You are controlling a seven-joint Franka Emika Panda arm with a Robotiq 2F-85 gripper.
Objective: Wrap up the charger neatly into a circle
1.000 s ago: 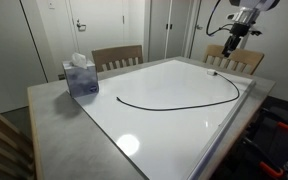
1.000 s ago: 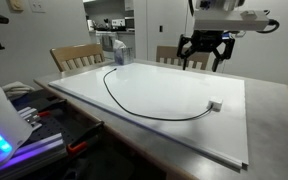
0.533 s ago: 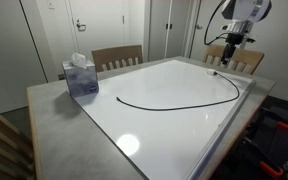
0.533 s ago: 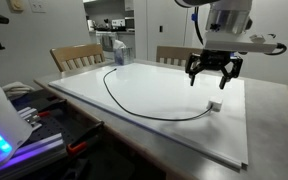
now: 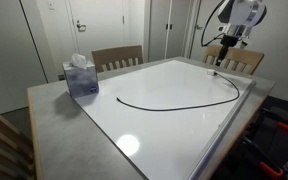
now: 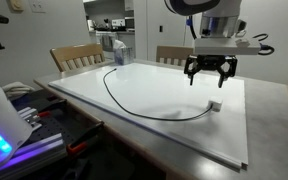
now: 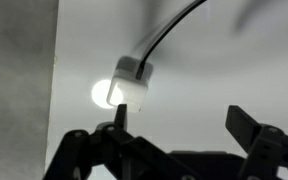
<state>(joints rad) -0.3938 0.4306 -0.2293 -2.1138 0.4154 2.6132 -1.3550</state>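
Observation:
The whitish piece lies slanted (image 7: 129, 86) past the end of one finger, so my gripper needs to move over and turn square above the cable's whitish end (image 6: 215, 106) before it goes down to grip that end.
The charger (image 5: 174, 106) is a thin black cable lying in a wide open arc on the whiteboard (image 5: 169, 135). In an exterior view its arc (image 6: 134, 110) ends in a small whitish piece (image 6: 215, 105). My gripper (image 6: 209, 76) hangs open a little above that piece with nothing between its fingers; it also shows over the board's far corner (image 5: 219, 62). In the wrist view the whitish piece (image 7: 132, 80) lies just beyond the left fingertip (image 7: 119, 112), and the cable (image 7: 174, 25) runs off to the upper right. The gripper (image 7: 184, 125) stands wide there.
A blue tissue box (image 5: 80, 77) stands beside the board; it also shows at the back (image 6: 119, 48). Wooden chairs (image 5: 117, 57) (image 5: 236, 58) stand along the far side of the table. A chair back (image 5: 2, 140) is at the near edge.
My gripper has come down from high above the table and moved over the cable's whitish end. The cable has not moved. The jaws stayed open.

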